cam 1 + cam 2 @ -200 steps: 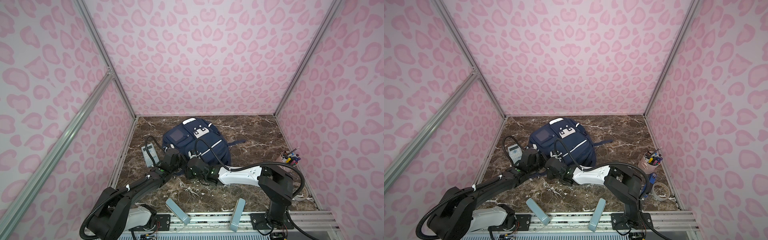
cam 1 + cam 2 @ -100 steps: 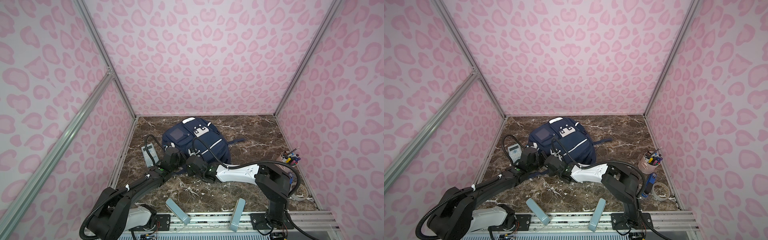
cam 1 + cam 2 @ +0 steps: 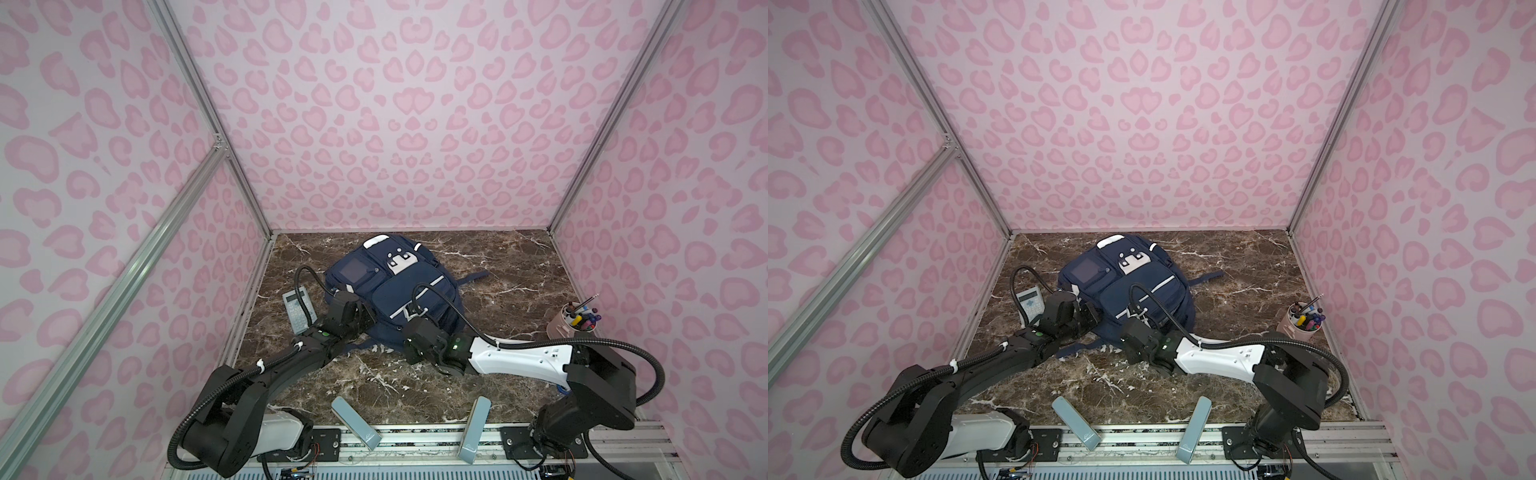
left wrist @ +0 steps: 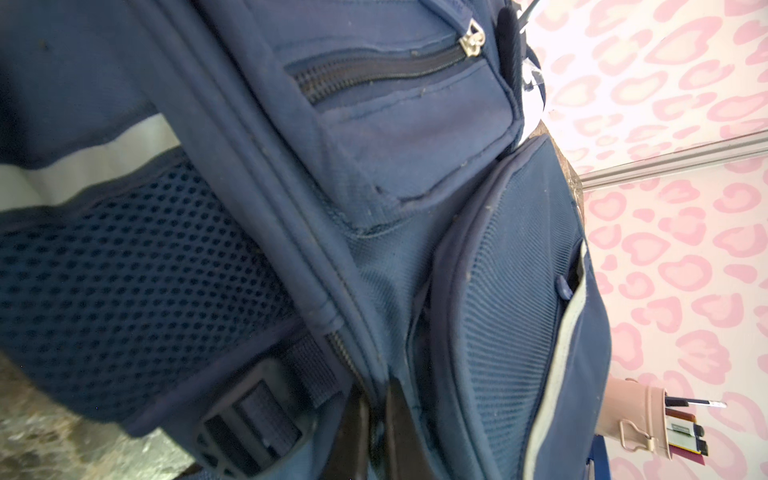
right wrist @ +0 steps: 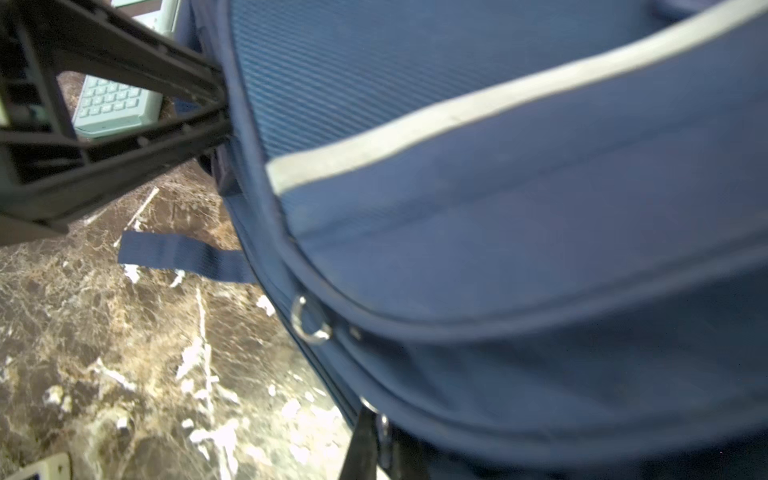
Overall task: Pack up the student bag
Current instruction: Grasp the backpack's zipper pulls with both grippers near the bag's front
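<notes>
The zip curves around the student bag's bottom corner (image 5: pixel 324 360), so my right gripper should switch direction and pull the zipper pull along the bag's bottom edge (image 5: pixel 576 457).
The student bag (image 3: pixel 399 286), navy with white stripes, lies flat on the marble floor in both top views (image 3: pixel 1129 286). My left gripper (image 3: pixel 368 318) is at its near-left edge. In the left wrist view the left gripper (image 4: pixel 376 419) is shut, pinching the bag's seam fabric (image 4: pixel 365 332) beside a black strap buckle (image 4: pixel 253 415). My right gripper (image 3: pixel 417 330) is at the bag's near edge. In the right wrist view the right gripper (image 5: pixel 382 451) is shut on a small metal zipper pull (image 5: pixel 384 430). A second metal ring (image 5: pixel 311 322) hangs free further along the zip.
A pale calculator (image 3: pixel 297 307) lies on the floor left of the bag, close to my left arm. A pink cup of pens (image 3: pixel 571 322) stands at the right wall. Two grey-blue blocks (image 3: pixel 355 422) (image 3: pixel 473 428) lean at the front rail. A loose bag strap (image 5: pixel 183 257) trails on the floor.
My right gripper has gone from open to shut, catching the zipper pull, and has shifted to the right along the bag's near edge. The left gripper has held its pinch in place.
</notes>
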